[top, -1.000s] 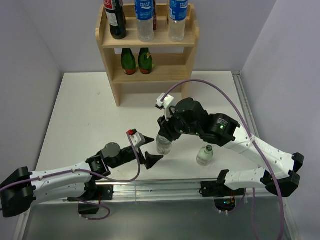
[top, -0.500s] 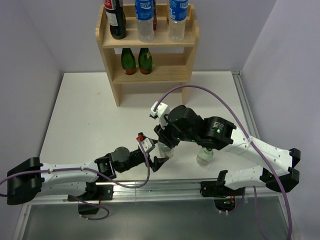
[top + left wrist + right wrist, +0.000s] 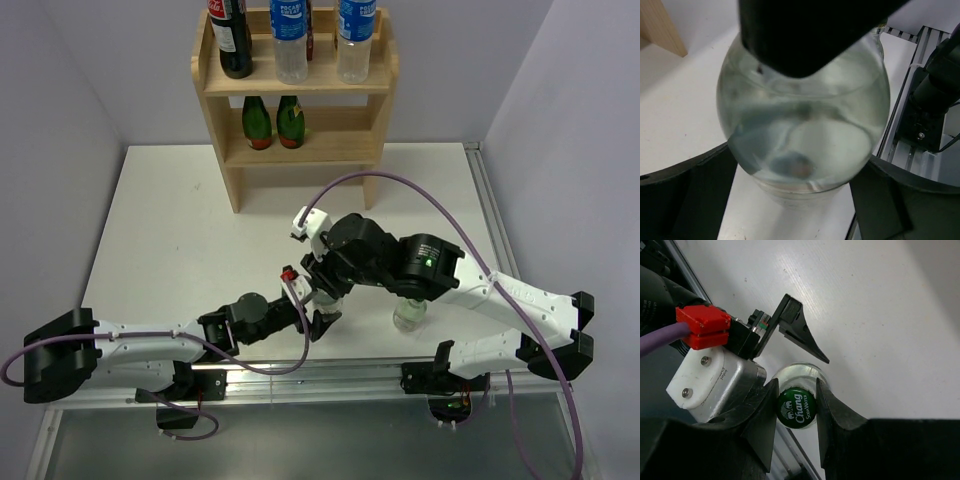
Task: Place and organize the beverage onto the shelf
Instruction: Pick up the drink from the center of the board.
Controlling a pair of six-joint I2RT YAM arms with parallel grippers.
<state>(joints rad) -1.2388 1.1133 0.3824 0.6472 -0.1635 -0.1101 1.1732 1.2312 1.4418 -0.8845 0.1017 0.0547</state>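
Note:
My right gripper is holding the bottle at its cap (image 3: pixel 796 408) from above, so my left gripper should first take hold of the round body (image 3: pixel 805 132), and only then should my right gripper open and move out of the way.
A clear glass soda-water bottle (image 3: pixel 326 298) with a green cap (image 3: pixel 796 409) stands upright near the table's front edge. My right gripper (image 3: pixel 326 280) is shut on its cap and neck from above, one finger on each side (image 3: pixel 796 394). My left gripper (image 3: pixel 313 307) is open, its black fingers (image 3: pixel 685 200) straddling the bottle's round body (image 3: pixel 800 115) low down and close to its sides. A second clear bottle (image 3: pixel 409 315) stands to the right, half hidden by my right arm. The wooden shelf (image 3: pixel 213 85) stands at the back.
The shelf's top board carries a cola bottle (image 3: pixel 232 40) and two clear blue-label bottles (image 3: pixel 290 45). Two green bottles (image 3: pixel 274 122) stand on the middle tier. A metal rail (image 3: pixel 330 372) runs along the near edge, and walls close in on both sides.
My left arm has reached right and brought its open jaws around the bottle's body, narrowing them slightly. My right gripper has stayed shut on the cap and shifted a little to the left.

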